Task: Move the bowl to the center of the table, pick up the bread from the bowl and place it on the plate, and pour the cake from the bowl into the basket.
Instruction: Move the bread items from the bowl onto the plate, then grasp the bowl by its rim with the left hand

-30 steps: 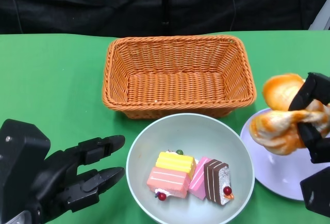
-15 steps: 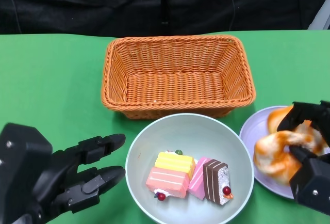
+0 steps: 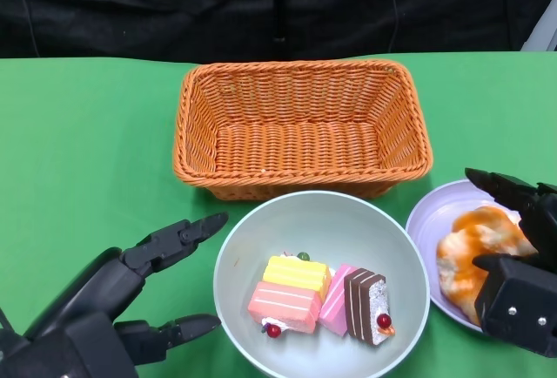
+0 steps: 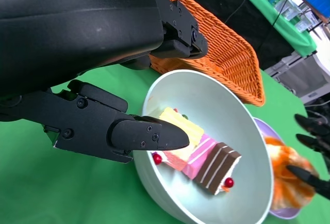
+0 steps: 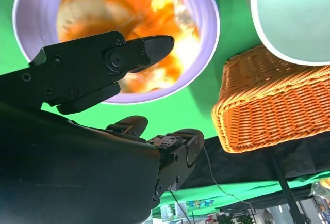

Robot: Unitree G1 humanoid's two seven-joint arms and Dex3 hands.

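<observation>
I expect the cake slices to slide out and leave the bowl empty when I pour, because they lie loose inside the bowl's smooth, flared sides.
The pale green bowl sits in front of the basket and holds several cake slices. The orange-glazed bread lies on the lilac plate to the bowl's right. My right hand is open around the bread, its fingers spread above and beside it without gripping. The right wrist view shows the bread on the plate beyond my right hand. My left hand is open just left of the bowl, holding nothing. From the left wrist, the fingertips lie close to the bowl.
An empty orange wicker basket stands behind the bowl on the green table. A black backdrop closes the far edge. The plate lies close to the table's right side.
My right hand has lowered the bread onto the plate and opened its fingers off it. My left hand has spread its fingers wider beside the bowl.
</observation>
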